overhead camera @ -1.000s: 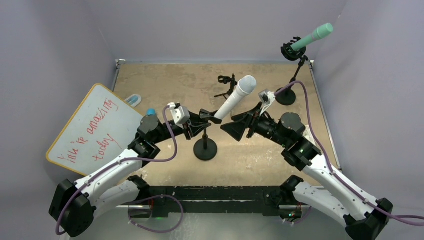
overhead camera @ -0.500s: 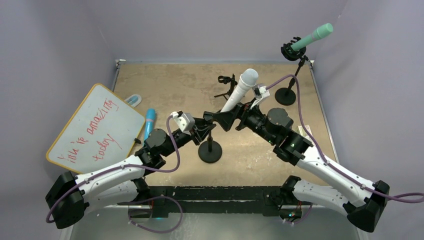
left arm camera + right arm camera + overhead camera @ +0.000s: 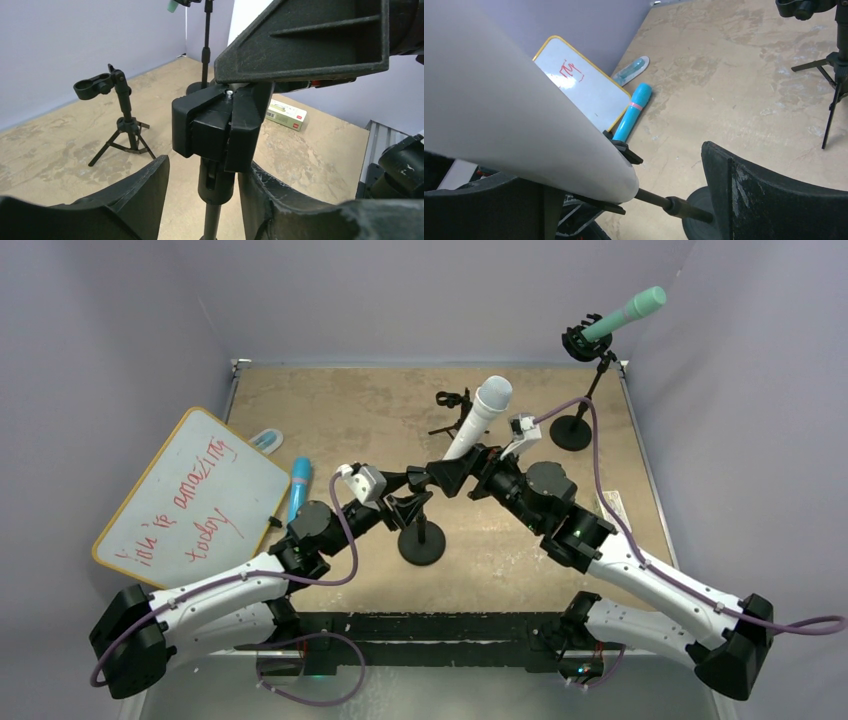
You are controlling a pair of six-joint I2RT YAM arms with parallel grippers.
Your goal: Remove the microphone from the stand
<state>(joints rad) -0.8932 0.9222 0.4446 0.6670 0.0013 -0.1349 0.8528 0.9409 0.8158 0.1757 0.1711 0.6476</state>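
I should grip under the clip with my left gripper and lower the pole, because the stand's thin pole sticks out of its sleeve with the microphone in the clip.
A white microphone sits tilted in the black clip of a stand with a round base. My left gripper is open, its jaws on either side of the stand's pole just under the clip, without closing on it; it also shows in the left wrist view. My right gripper is open around the microphone's lower body. In the right wrist view the microphone lies by one finger, with a wide gap to the other finger.
A green microphone stands on a second stand at the back right. An empty tripod stand is behind the white microphone. A whiteboard, a blue microphone and a small box lie on the table.
My right gripper has moved left and up onto the microphone's lower body. My left arm has moved a little toward the front and its gripper has opened at the stand's pole. The microphone stands slightly steeper.
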